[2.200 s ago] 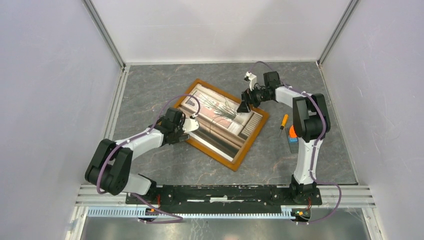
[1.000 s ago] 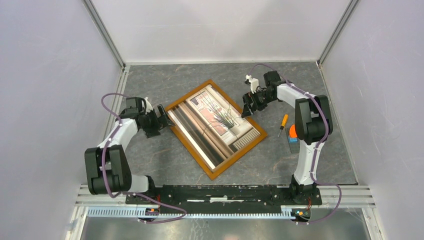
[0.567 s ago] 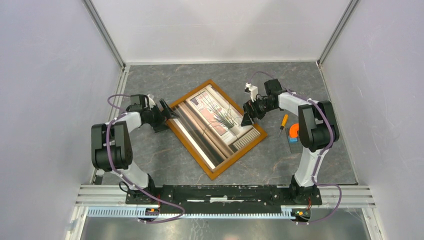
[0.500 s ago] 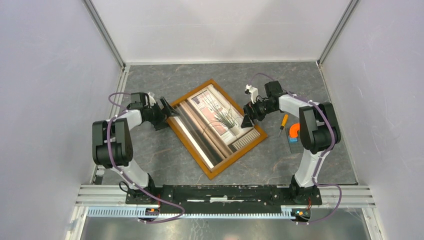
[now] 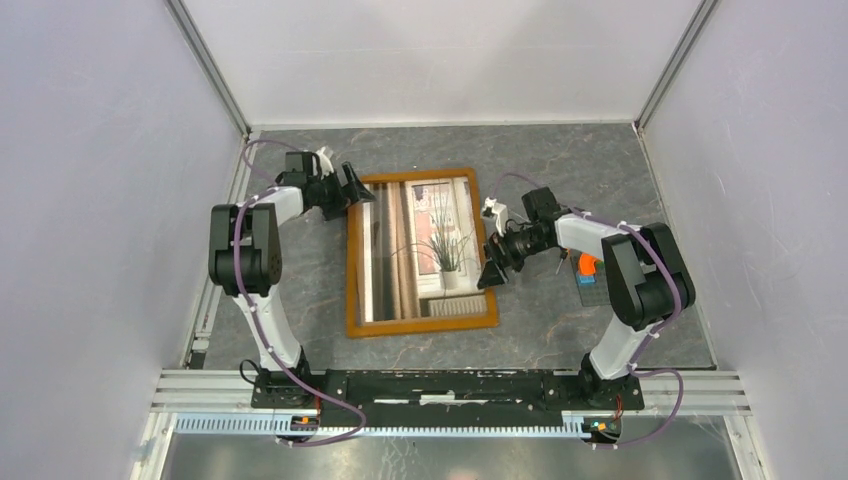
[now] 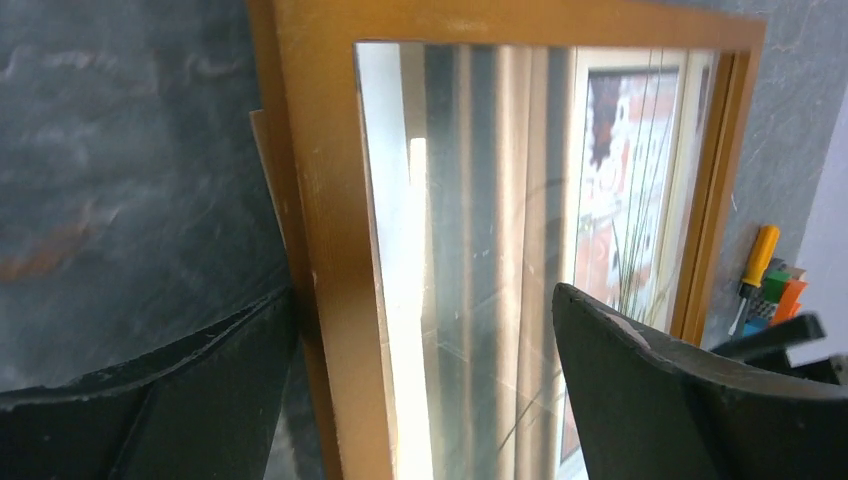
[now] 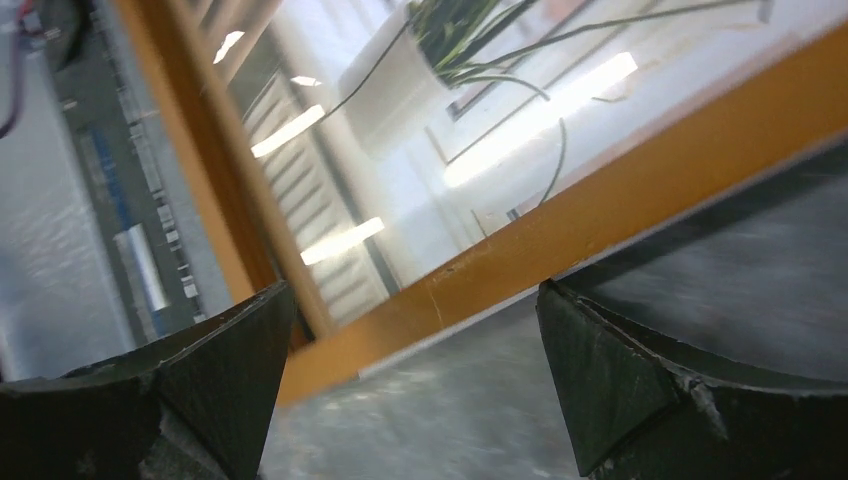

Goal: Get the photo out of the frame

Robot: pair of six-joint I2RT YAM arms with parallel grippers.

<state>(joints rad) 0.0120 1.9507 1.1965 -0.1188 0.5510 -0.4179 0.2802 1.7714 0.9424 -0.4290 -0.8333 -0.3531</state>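
My gripper should slide the frame toward the far wall first, since the backing board's corner shows under the frame's side bar while the frame covers the photo.
The frame lies flat on the grey table with its glass side up and its sides square to the table edges. Under the glass the photo shows a potted plant and curtains. My left gripper stands open at the frame's far left corner. In the left wrist view its fingers straddle the orange-brown moulding. My right gripper is open low beside the frame's right rail. In the right wrist view that rail runs just ahead of the open right gripper, which holds nothing.
An orange piece and a blue block sit on the table on the near side of the right forearm. A screwdriver with an orange handle lies there too. White walls close in the table on three sides.
The frame has turned from a diagonal lie to square with the table. My left gripper swung to its far left corner. My right gripper came nearer along the right rail. Both stayed open.
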